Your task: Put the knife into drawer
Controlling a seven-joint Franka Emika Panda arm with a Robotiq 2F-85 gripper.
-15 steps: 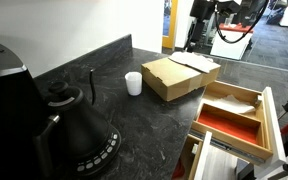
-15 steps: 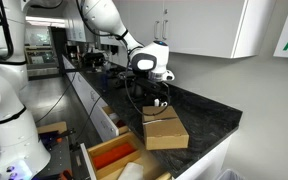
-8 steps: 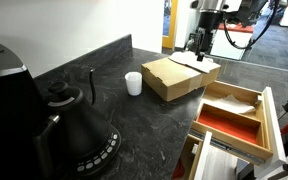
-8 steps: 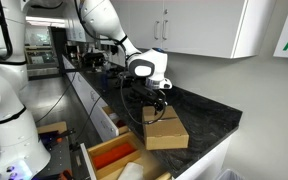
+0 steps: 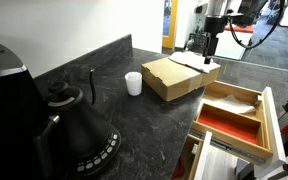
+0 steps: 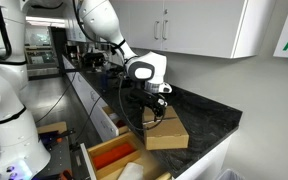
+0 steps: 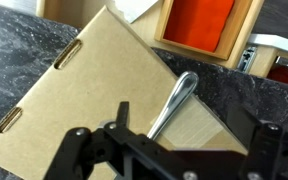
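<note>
My gripper's opening lies slanted across the knife on the cardboard box (image 7: pixel 168 112), so next I turn my gripper in line with the knife's handle (image 7: pixel 186 84) before closing the fingers.
The knife (image 7: pixel 176 98) lies on top of the brown cardboard box (image 7: pixel 84 95), a slim shiny strip running towards the middle of the box's edge. In an exterior view the knife (image 5: pixel 188 61) shows as a thin dark line on the box (image 5: pixel 179 76). My gripper (image 7: pixel 181 118) hangs just above it, open, with one finger on each side of the knife and nothing held. Both exterior views show the gripper (image 5: pixel 207 50) (image 6: pixel 156 104) low over the far end of the box (image 6: pixel 164 130). The wooden drawer (image 5: pixel 267 120) (image 6: pixel 102 157) stands pulled out beside the box, its red-orange compartment (image 7: pixel 199 20) bare.
A black kettle (image 5: pixel 79 130) and a dark appliance (image 5: pixel 4 95) stand at the near left of the dark stone counter (image 5: pixel 134 120). A white cup (image 5: pixel 134 83) sits left of the box. White wall cabinets (image 6: pixel 199 25) hang above.
The arm has come down towards the far end of the box, bringing the open gripper close over the knife. Box, knife and drawer have not moved.
</note>
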